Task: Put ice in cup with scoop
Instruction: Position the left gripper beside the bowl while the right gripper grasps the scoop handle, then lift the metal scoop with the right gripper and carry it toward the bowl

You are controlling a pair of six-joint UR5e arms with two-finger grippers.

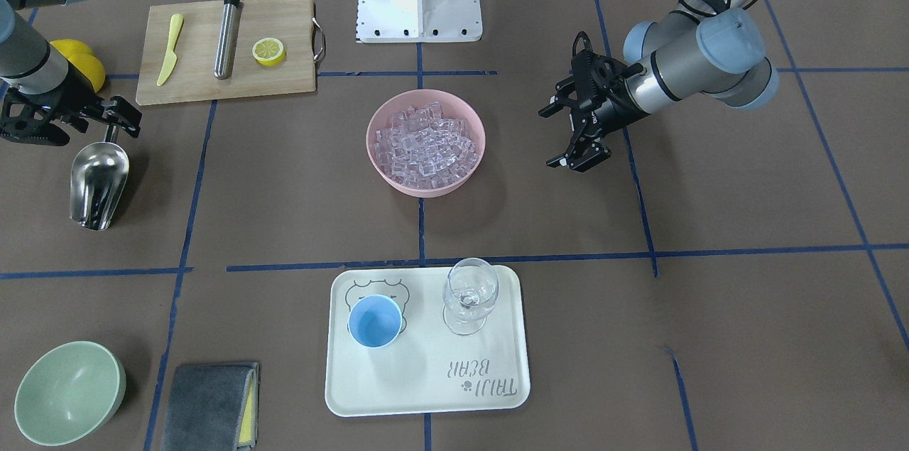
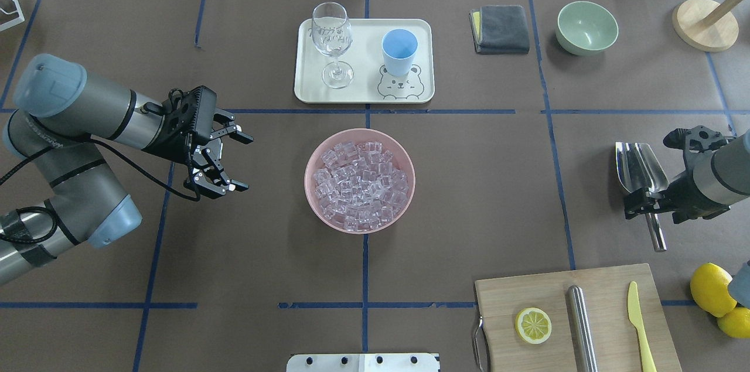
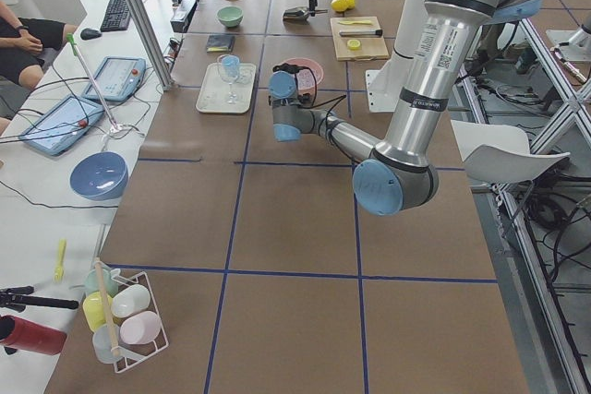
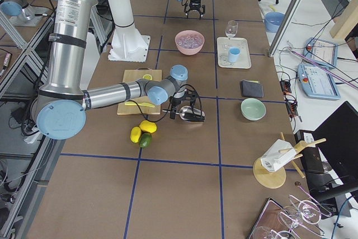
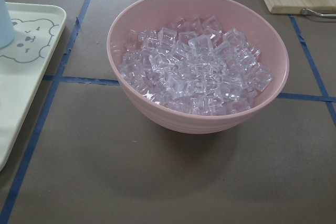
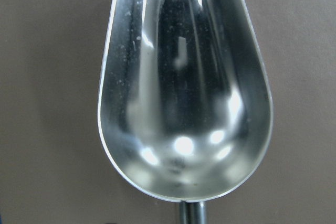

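The ice in the pink bowl shows separate cube edges (image 1: 426, 147), so loose cubes will slide onto the steel scoop (image 1: 99, 184) when I push it in.
The ice (image 2: 358, 184) fills a pink bowl (image 2: 307, 181) at the table's middle; it also shows in the left wrist view (image 5: 194, 66). The light-blue cup (image 2: 399, 51) stands upright and empty on a white tray (image 2: 366, 67). The steel scoop (image 2: 638, 167) lies on the table at the right, empty, and fills the right wrist view (image 6: 184, 87). My right gripper (image 2: 653, 211) points down over its rod handle, jaws spread on either side of it. My left gripper (image 2: 246, 163) is open and empty, left of the bowl and aimed at it.
A stemmed glass (image 2: 332, 38) stands on the tray beside the cup. A cutting board (image 2: 609, 287) at the near right holds a lemon half (image 2: 533, 325), a steel cylinder (image 2: 582, 325) and a yellow knife (image 2: 638, 319). Whole lemons (image 2: 712, 290), a green bowl (image 2: 587, 26) and a grey cloth (image 2: 501, 28) lie on the right side.
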